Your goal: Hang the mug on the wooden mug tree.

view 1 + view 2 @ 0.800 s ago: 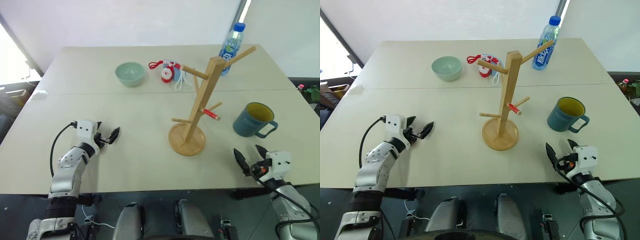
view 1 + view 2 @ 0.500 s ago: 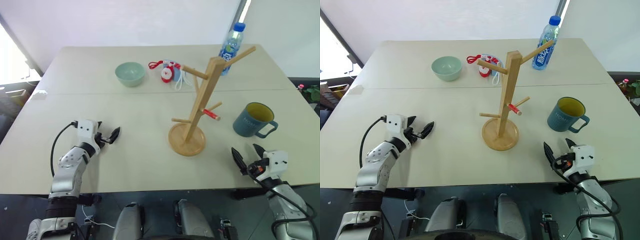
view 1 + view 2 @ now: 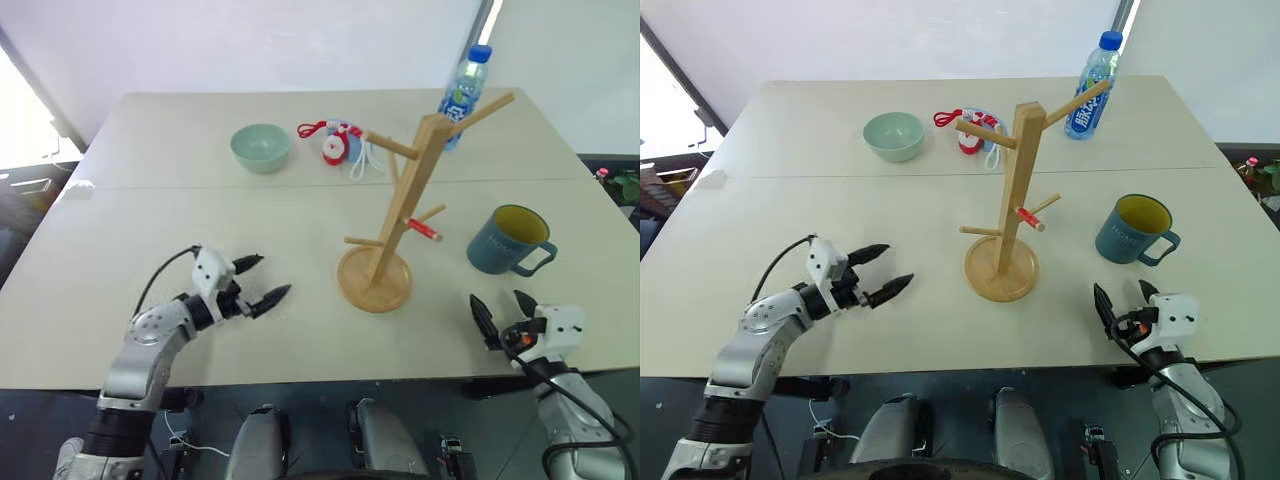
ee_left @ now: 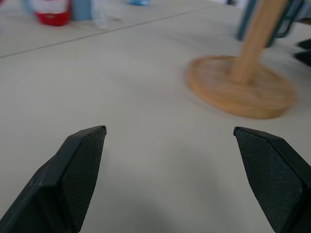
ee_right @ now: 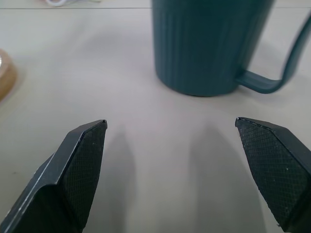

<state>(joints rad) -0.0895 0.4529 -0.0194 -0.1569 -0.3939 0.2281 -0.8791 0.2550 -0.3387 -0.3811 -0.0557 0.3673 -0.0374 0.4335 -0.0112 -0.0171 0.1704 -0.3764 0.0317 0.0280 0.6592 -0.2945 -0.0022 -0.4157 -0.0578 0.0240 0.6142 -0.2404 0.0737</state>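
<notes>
My gripper is going to hang the slate-blue mug (image 3: 498, 244) on the red-tipped peg. The mug will tip sideways then, because the loop handle (image 3: 541, 262) sticks out from one side of it.
The slate-blue mug (image 3: 507, 240) with a yellow-green inside stands upright at the table's right, its handle toward the right front. Left of it stands the wooden mug tree (image 3: 400, 205), a leaning post on a round base (image 4: 240, 87) with a red-tipped peg and no mug on it. My right gripper (image 3: 498, 302) is open near the front edge, just short of the mug (image 5: 209, 43), with nothing between its fingers. My left gripper (image 3: 268, 277) is open and empty low over the table, pointing at the tree's base from the left.
At the back of the table are a pale green bowl (image 3: 261, 147), a red and white object with a cord (image 3: 338, 143) and a water bottle (image 3: 463, 90) behind the tree. The table's front edge runs just under both grippers.
My left gripper has swung to the right toward the mug tree's base, its fingers still about as far apart as before. The right gripper has stayed about where it was.
</notes>
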